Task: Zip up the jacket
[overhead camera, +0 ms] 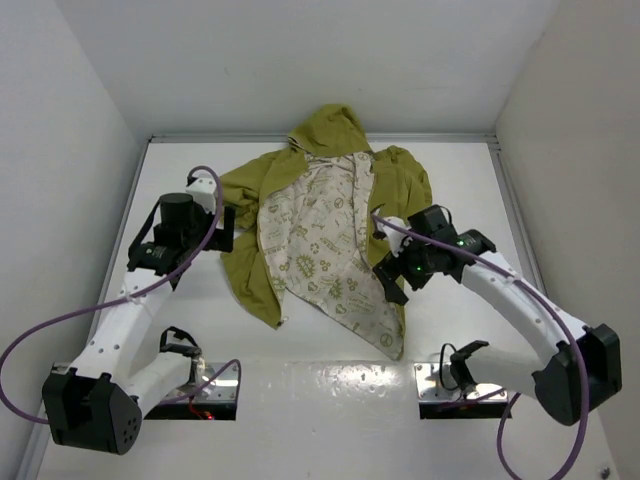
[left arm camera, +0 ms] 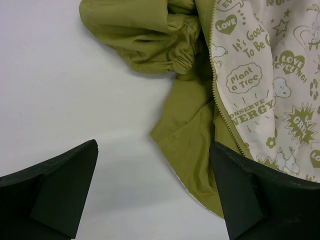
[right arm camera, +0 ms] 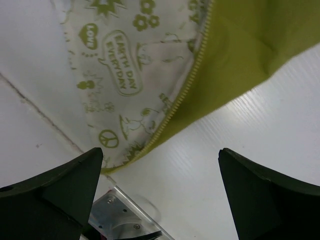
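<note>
My right gripper should keep crossing to the lower zipper corner (overhead camera: 278, 321) on my left gripper's side, which sticks out free of the lining (overhead camera: 285, 300), until the fingers close.
The olive-green jacket (overhead camera: 330, 230) lies open in the middle of the table, hood at the far end and its cream lining with green doodles (overhead camera: 320, 250) facing up. My left gripper (overhead camera: 230, 230) is open and empty at the jacket's left side. In the left wrist view this gripper (left arm camera: 152, 145) hovers over the table beside an olive fold (left arm camera: 185, 125), with a zipper edge (left arm camera: 222, 110) just right of it. My right gripper (overhead camera: 388, 280) is open and empty over the jacket's lower right edge. In the right wrist view it (right arm camera: 161, 150) is above the lower corner and zipper teeth (right arm camera: 185, 95).
White walls close the table on the left, right and far sides. The two arm base plates (overhead camera: 215, 390) (overhead camera: 445, 385) sit at the near edge. The right one also shows in the right wrist view (right arm camera: 125, 215). Purple cables loop beside both arms.
</note>
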`<act>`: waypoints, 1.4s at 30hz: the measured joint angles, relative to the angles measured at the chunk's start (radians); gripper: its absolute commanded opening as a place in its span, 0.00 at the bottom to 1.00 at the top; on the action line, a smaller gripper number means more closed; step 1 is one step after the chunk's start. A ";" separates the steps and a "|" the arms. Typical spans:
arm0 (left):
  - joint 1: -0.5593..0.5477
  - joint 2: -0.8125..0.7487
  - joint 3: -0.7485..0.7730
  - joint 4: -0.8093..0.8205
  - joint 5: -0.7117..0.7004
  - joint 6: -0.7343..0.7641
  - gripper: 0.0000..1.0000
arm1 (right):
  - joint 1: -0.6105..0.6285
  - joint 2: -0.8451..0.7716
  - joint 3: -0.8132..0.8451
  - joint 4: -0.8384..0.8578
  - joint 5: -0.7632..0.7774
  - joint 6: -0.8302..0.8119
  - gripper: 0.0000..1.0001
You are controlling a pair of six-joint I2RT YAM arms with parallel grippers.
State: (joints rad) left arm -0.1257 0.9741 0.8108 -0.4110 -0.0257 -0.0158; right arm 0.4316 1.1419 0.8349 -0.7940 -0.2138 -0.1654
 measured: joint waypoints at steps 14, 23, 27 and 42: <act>0.063 0.037 0.164 -0.055 0.029 -0.190 1.00 | 0.483 0.439 0.297 0.082 0.160 0.162 0.93; 0.080 0.010 0.195 -0.138 0.021 -0.206 1.00 | 0.580 0.669 0.446 0.164 0.196 0.307 0.90; 0.089 0.005 0.210 -0.161 0.014 -0.206 1.00 | 0.595 0.743 0.500 0.179 0.208 0.407 0.85; 0.181 0.006 0.225 -0.195 0.032 -0.208 1.00 | 0.647 0.975 0.694 0.202 0.143 0.717 0.74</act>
State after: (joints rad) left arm 0.0555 0.9806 1.0355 -0.6060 0.0067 -0.2234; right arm 1.0786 2.1166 1.5291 -0.5922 -0.0711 0.5518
